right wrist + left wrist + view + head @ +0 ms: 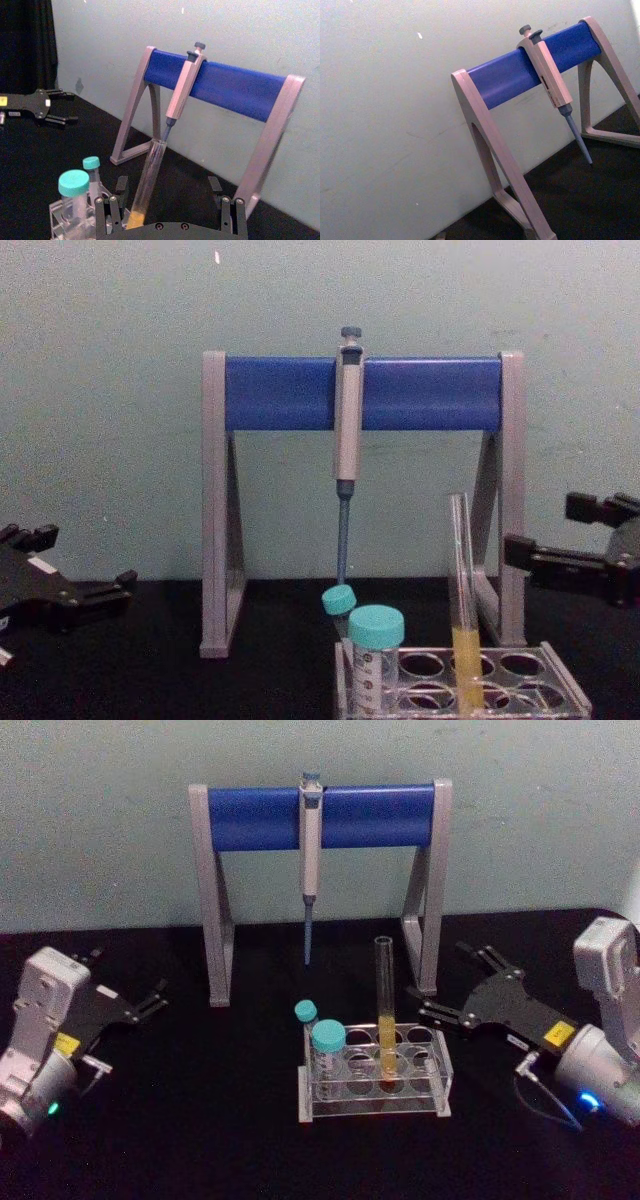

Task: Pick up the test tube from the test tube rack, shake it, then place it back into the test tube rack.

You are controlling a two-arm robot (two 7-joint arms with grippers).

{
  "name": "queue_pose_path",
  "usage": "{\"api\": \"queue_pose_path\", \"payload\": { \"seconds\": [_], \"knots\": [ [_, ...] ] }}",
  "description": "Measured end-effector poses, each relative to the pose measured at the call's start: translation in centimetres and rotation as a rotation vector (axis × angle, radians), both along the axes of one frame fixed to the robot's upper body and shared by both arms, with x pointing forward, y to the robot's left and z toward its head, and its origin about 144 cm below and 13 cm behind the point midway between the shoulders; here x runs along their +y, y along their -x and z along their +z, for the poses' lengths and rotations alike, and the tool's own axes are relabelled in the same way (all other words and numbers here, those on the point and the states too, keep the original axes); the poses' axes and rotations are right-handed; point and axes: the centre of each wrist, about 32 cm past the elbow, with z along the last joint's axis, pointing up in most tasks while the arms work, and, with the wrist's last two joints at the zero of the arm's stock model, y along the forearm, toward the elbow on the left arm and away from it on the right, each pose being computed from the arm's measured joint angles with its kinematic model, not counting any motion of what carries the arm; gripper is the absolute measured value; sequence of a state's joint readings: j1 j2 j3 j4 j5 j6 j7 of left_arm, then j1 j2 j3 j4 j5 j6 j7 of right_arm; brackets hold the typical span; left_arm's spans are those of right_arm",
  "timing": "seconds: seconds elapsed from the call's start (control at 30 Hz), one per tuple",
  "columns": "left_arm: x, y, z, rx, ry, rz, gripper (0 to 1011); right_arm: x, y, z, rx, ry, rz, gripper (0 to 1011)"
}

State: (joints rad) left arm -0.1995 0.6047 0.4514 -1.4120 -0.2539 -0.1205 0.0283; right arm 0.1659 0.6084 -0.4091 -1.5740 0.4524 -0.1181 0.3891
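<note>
The test tube (462, 585) is leaning in its roomy hole (472, 665). It will slide out freely when I lift it, and the test tube rack will stay in place.
The test tube (385, 1010) stands upright in a hole of the clear test tube rack (440, 1065), with yellow-orange liquid in its lower part. It also rises from the rack (560, 690) in the chest view, test tube (462, 580). My right gripper (447, 983) hangs open just right of the rack, fingers pointed at the tube and apart from it. In the right wrist view the tube (150, 177) stands ahead of the open right gripper (170, 202), nearer one finger (112, 207). My left gripper (125, 980) rests open at the far left of the table.
Two teal-capped tubes (328, 1040) stand in the rack's left holes. Behind the rack is a grey-and-blue pipette stand (320, 815) with a pipette (311, 870) hanging from its bar. The black table (200, 1120) ends at a pale wall.
</note>
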Motion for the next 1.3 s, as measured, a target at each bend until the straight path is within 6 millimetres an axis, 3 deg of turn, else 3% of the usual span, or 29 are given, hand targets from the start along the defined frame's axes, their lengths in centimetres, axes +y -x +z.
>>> {"api": "queue_pose_path", "payload": {
  "seconds": [0.5, 1.3],
  "knots": [
    [0.0, 0.0, 0.0, 0.000, 0.000, 0.000, 1001, 2.9, -2.4, 0.2, 0.127, -0.089, 0.011, 1000],
    [0.0, 0.0, 0.0, 0.000, 0.000, 0.000, 1001, 3.9, -4.4, -0.9, 0.227, -0.095, 0.014, 1000]
  ]
}}
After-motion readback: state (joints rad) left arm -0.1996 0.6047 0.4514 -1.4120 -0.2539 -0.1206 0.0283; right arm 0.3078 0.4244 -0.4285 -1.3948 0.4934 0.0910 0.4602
